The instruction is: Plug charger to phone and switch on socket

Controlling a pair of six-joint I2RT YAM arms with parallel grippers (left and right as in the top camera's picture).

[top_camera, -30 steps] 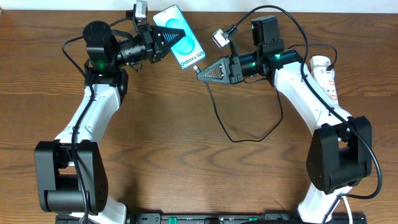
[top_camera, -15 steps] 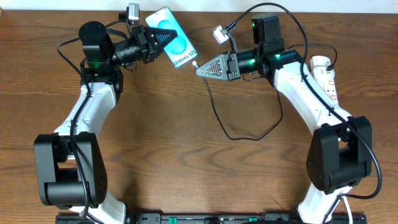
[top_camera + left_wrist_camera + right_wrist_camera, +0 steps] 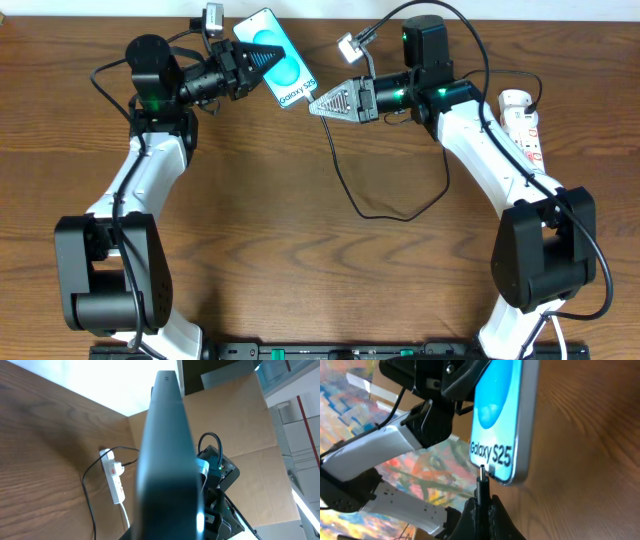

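The phone's lower edge [image 3: 299,98] lies at a slant across the tip of the plug [image 3: 312,98], so the robot's right gripper should pull the plug back and line it up straight before pushing it in.
The phone [image 3: 283,68], cyan screen lit and marked "Galaxy S25", is held off the table at the back with my left gripper [image 3: 268,57] shut on it. In the left wrist view the phone [image 3: 167,455] shows edge-on and hides the fingers. My right gripper [image 3: 316,105] is shut on the charger's plug [image 3: 482,491], whose tip meets the lower edge of the phone [image 3: 502,420]; whether it is seated I cannot tell. The black charger cable [image 3: 380,214] loops over the table. The white socket [image 3: 523,122] lies at the right edge, apart from both grippers.
The socket [image 3: 114,479] with a red switch and its cords shows beyond the phone in the left wrist view. The left arm [image 3: 395,445] fills the background of the right wrist view. Bare wooden table [image 3: 300,270] stretches in front.
The left gripper carried the phone a little down and to the left, then held still. The right gripper moved left with the plug, closing on the phone's lower end.
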